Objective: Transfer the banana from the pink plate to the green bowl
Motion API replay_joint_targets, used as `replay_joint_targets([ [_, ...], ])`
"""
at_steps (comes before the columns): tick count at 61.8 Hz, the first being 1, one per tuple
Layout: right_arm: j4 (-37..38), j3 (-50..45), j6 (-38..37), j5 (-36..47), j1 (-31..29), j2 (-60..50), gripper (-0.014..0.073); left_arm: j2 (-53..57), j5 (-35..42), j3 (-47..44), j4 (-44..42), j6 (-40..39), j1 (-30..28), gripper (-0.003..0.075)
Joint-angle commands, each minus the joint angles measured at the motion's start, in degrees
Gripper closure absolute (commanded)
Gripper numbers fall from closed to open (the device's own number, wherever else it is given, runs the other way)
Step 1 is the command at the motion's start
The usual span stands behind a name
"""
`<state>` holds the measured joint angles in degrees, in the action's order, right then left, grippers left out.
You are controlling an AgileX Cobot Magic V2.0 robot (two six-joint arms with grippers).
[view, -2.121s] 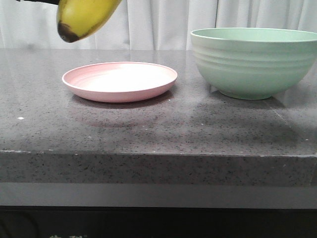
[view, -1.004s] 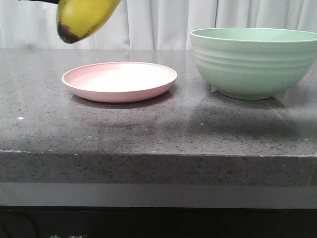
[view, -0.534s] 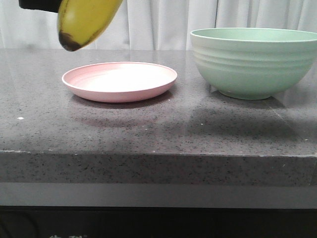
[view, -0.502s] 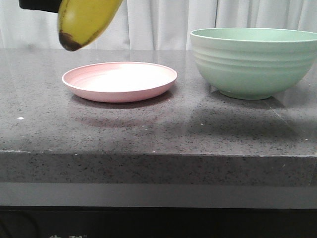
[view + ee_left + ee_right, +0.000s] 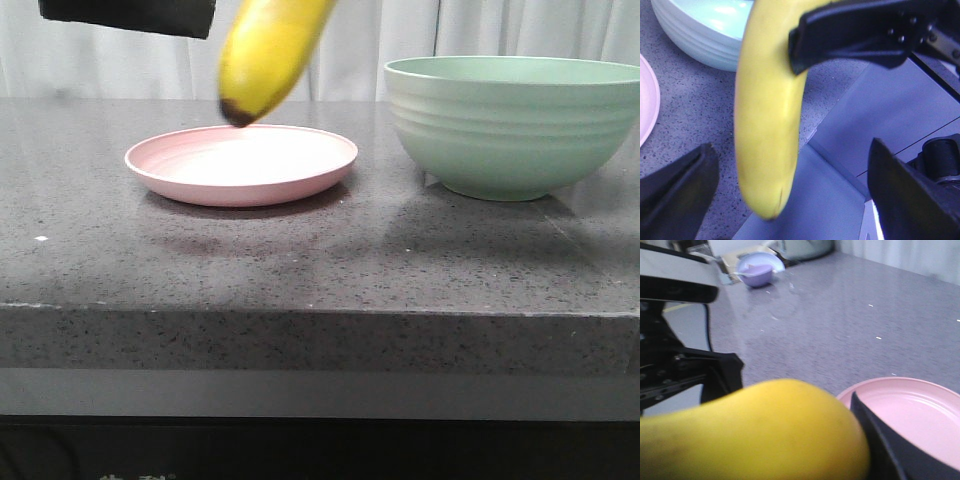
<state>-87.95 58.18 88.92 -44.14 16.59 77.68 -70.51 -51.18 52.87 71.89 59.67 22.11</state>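
Note:
The banana [image 5: 272, 62] is hanging in my right gripper between my left gripper's open fingers, so my right gripper should move it clear and into the green bowl [image 5: 510, 125].
The yellow banana [image 5: 268, 55] hangs dark tip down over the middle of the pink plate [image 5: 240, 165], which has nothing on it. My right gripper [image 5: 765, 440] is shut on the banana [image 5: 750, 435]; one of its fingers [image 5: 865, 35] crosses the banana [image 5: 767, 115] in the left wrist view. My left gripper [image 5: 790, 165] is open, its fingers wide apart on either side of the banana without touching it; a black part of it [image 5: 130, 15] shows at the top left of the front view. The green bowl [image 5: 515, 130] stands to the right of the plate, apart from it.
The speckled grey table [image 5: 320, 270] has its front edge near the camera. White curtains [image 5: 360, 45] hang behind it. In the right wrist view a small purple bowl [image 5: 757, 270] sits far off on the table. The left wrist view shows floor [image 5: 840, 150] past the table's edge.
The banana has moved right, from above the plate's left rim to above its middle, and hangs a little lower. More of the black gripper part shows at the top left.

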Motion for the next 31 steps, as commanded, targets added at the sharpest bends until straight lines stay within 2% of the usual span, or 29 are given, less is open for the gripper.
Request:
replay_joint_targets([
  [1,4.2,4.1,-7.2,1.9,-1.9,-3.3,0.0452,1.3,-0.2,1.6,3.7,-0.4,-0.1,0.0122],
  [9,15.5,9.1,-20.8,2.4,-6.0,-3.4,0.0452,1.3,-0.2,1.6,3.7,-0.4,-0.1,0.0122],
  [18,25.3,15.0,-32.0,0.6,-10.8,-3.2,0.0452,1.3,-0.2,1.6,3.7,-0.4,-0.1,0.0122],
  [25,29.5,18.1,-35.6,-0.1,-13.9,-3.1,0.0452,1.3,-0.2,1.6,3.7,-0.4,-0.1,0.0122],
  [31,30.1,19.0,-35.6,1.5,-16.3,-3.1,0.0452,1.3,-0.2,1.6,3.7,-0.4,-0.1,0.0122],
])
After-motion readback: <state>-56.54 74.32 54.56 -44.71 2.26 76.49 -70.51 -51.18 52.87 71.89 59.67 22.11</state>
